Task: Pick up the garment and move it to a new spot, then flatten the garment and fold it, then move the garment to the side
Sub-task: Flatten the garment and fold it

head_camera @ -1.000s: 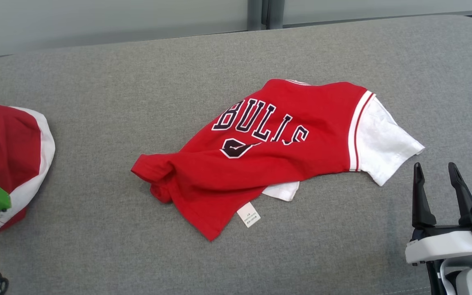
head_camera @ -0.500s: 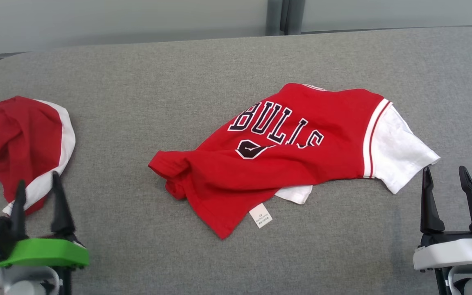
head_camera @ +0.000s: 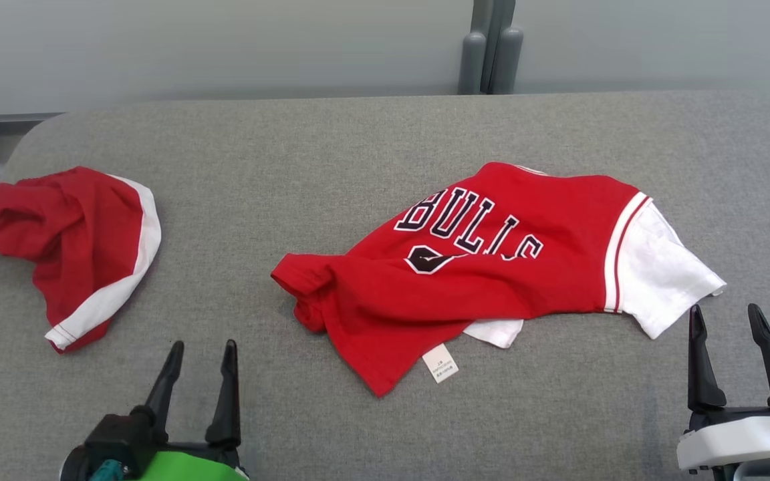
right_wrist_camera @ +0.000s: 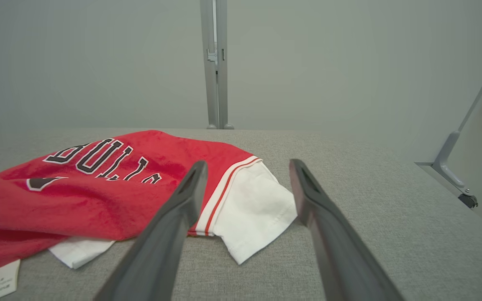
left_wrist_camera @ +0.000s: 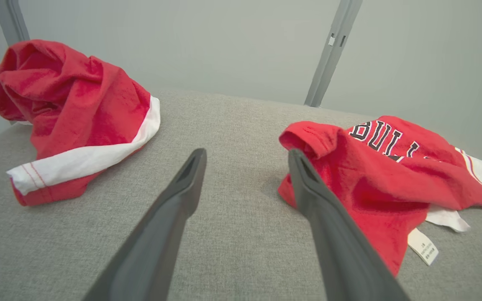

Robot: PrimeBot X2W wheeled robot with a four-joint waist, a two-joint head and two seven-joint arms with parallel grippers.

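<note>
A white-edged dark shape (head_camera: 428,259) below the lettering stops short at a fold, so the robot should expect a large dark number hidden in the garment (head_camera: 494,268).
The garment (head_camera: 492,267) is a red shirt with dark "BULLS" lettering and white sleeves, lying crumpled on the grey padded surface (head_camera: 358,147) right of centre, a white label at its near hem. My left gripper (head_camera: 203,345) stands open at the lower left, apart from the garment's bunched left end. In the left wrist view the garment (left_wrist_camera: 375,175) lies just right of the open left gripper (left_wrist_camera: 247,154). My right gripper (head_camera: 724,308) is open just in front of the white sleeve (head_camera: 659,267). That sleeve (right_wrist_camera: 253,209) sits between the fingers of the right gripper (right_wrist_camera: 248,163), further out, untouched.
A second red garment with a white band (head_camera: 71,240) lies bunched at the surface's left edge, also as a heap (left_wrist_camera: 69,108) in the left wrist view. A grey wall and metal posts (head_camera: 490,53) stand behind. The surface's right edge (right_wrist_camera: 433,179) drops off beside the right gripper.
The camera has shifted, so the whole picture slid down and right. My left gripper has come away from the second garment to the right and toward the front, fingers pointing to the back. The garment has not moved.
</note>
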